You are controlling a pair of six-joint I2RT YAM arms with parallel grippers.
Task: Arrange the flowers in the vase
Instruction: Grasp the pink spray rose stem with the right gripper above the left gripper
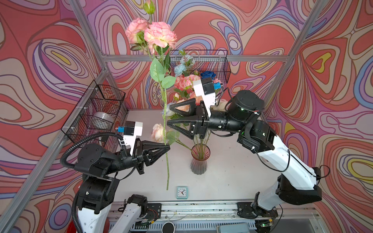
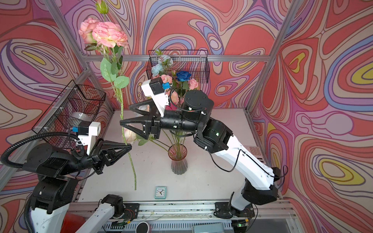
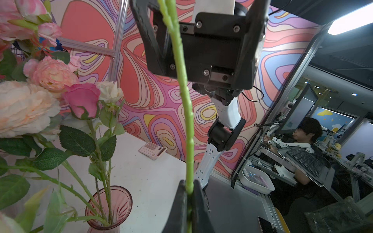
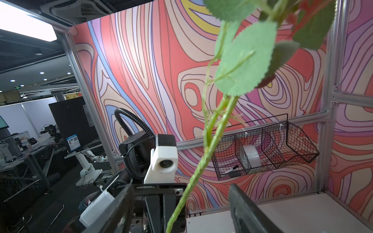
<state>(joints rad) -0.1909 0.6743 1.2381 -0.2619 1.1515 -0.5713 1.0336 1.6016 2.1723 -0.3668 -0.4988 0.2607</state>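
Observation:
Next, I take the stem higher up (image 1: 164, 110) with my right gripper and put it in from that gripper's side, because the pink rose (image 1: 157, 133) leans over my left gripper's side of the vase.
A long-stemmed flower with two pink blooms (image 1: 159, 36) (image 2: 109, 36) stands upright above the table, left of the vase. My left gripper (image 1: 167, 145) (image 2: 129, 145) (image 3: 188, 185) is shut on its green stem (image 3: 182, 90) low down. My right gripper (image 1: 169, 114) (image 2: 125, 115) (image 4: 181, 187) is open higher up. The stem (image 4: 203, 159) passes between its spread jaws without touching them. The ribbed pink glass vase (image 1: 199, 159) (image 2: 178, 159) (image 3: 109, 207) holds several flowers (image 1: 184, 82) (image 3: 52, 74), one pink rose (image 1: 158, 132) leaning low to the left.
A small teal clock (image 1: 182, 192) lies near the table's front edge. A wire basket (image 1: 94, 113) hangs on the left wall and another wire basket (image 1: 212, 64) on the back wall. A pink calculator (image 3: 152, 150) (image 2: 255, 151) lies at the table's right side.

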